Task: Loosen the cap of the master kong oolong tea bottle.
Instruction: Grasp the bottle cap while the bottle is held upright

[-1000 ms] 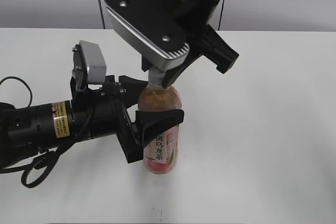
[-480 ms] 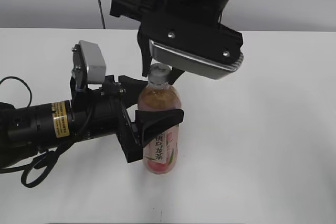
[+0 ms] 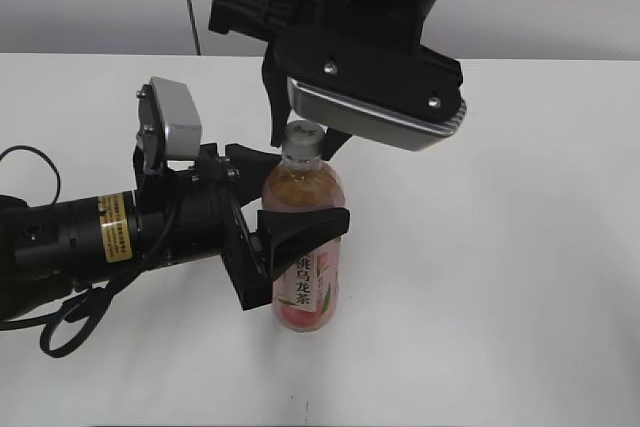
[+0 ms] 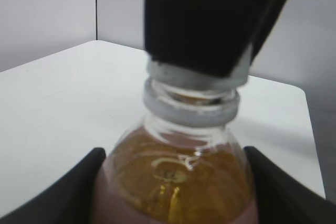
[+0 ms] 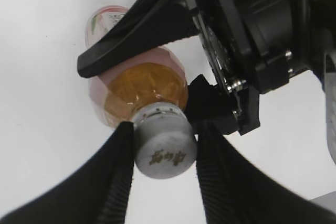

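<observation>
The cap is still on the bottle's neck (image 3: 303, 160) and my right gripper is far round in its twist. Next, I open the gripper, lift clear, turn back and grip the cap (image 3: 303, 135) again.
The master kong oolong tea bottle (image 3: 308, 282) stands upright on the white table, amber tea showing above its pink-and-white label. My left gripper (image 3: 290, 199) reaches in from the left and is shut on the bottle's body, a black finger (image 4: 286, 190) on each side of the shoulder (image 4: 176, 177). My right gripper (image 5: 164, 130) comes down from above and is shut on the white cap (image 5: 165, 144), its ribbed fingers (image 5: 119, 179) pressing both sides. In the exterior view the cap (image 3: 303, 135) peeks out under the right wrist. The left wrist view shows only the cap's lower rim (image 4: 178, 75).
The white table (image 3: 520, 277) runs to a grey wall at the back. The left arm's dark body (image 3: 90, 237) lies along the table at the left, with a black cable (image 3: 30, 162) looped beside it. The right arm's wrist (image 3: 375, 97) hangs over the bottle.
The right wrist has turned about the bottle's axis while staying on the cap; its silver plate swung from the left to the right. Over the last half second it barely moves. The left gripper and bottle hold still.
</observation>
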Available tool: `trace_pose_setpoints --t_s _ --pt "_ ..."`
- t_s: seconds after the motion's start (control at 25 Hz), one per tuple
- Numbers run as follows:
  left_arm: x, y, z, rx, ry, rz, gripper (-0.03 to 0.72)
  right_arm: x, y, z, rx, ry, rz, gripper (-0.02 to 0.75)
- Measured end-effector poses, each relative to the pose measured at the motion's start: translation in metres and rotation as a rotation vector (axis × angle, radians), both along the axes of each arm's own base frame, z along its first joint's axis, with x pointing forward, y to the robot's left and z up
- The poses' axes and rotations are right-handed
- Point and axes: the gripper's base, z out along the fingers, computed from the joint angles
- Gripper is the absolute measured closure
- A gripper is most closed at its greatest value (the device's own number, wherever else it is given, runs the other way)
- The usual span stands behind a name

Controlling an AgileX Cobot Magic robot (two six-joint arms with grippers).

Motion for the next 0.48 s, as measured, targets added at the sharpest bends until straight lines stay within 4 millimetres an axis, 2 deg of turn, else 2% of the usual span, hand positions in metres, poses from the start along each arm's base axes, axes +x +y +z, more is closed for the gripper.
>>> trace_pose_setpoints --t_s 0.24,0.48 --pt "0.0000 0.0000 0.0000 0.000 0.000 0.000 0.223 -0.0001 0.0001 0.0000 0.007 0.035 -0.091 0.457" --pt "-0.0001 0.0000 0.0000 0.000 0.000 -0.001 0.223 -0.0003 0.0002 0.0001 0.021 0.099 -0.256 0.447"
